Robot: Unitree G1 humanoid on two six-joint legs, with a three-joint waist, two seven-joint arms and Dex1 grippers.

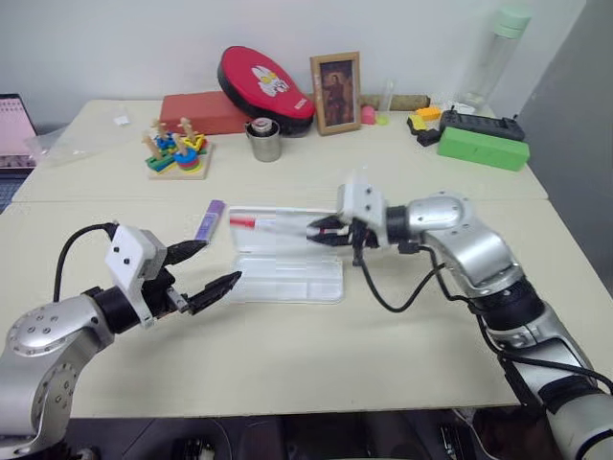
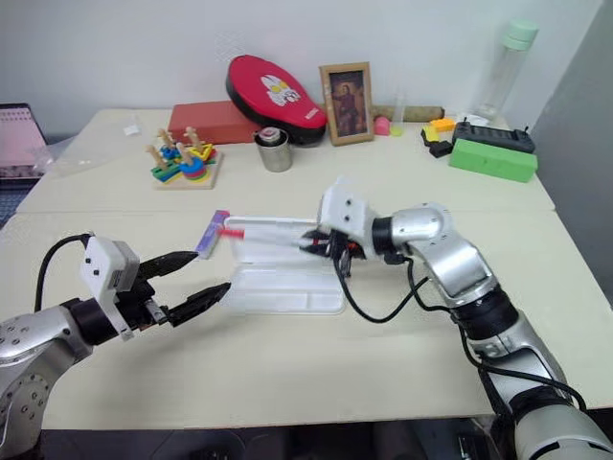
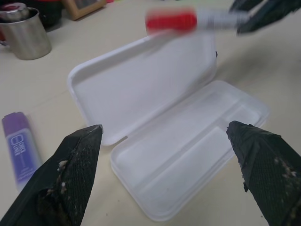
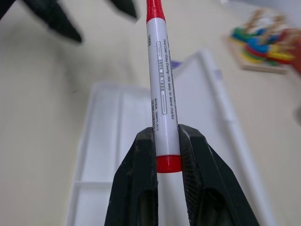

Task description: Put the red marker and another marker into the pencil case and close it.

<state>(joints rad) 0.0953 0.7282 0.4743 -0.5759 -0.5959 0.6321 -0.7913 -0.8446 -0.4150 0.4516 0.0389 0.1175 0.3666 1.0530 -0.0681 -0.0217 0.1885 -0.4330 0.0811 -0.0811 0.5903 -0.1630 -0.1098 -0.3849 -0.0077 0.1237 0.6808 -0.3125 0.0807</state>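
Observation:
My gripper will lower the purple marker (image 1: 209, 220) in, and the marker will lie flat along the slot, because the white pencil case has a long, narrow front slot (image 1: 270, 289).
The white pencil case (image 1: 287, 278) lies open in the middle of the table, its lid (image 1: 278, 222) folded back on the far side. My right gripper (image 1: 324, 233) is shut on the tail end of the red marker (image 4: 160, 70). It holds the marker about level over the lid, with the red cap (image 1: 242, 222) pointing left. The purple marker (image 1: 209, 220) lies on the table just left of the case. My left gripper (image 1: 206, 268) hovers open at the case's left end, with nothing between its fingers.
Along the back stand a red pouch (image 1: 263, 81), a picture frame (image 1: 335, 91), a metal cup (image 1: 263, 139), a wooden stacking toy (image 1: 177, 153), a red box (image 1: 201, 113), a green box (image 1: 484, 146) and a tall bottle (image 1: 498, 53).

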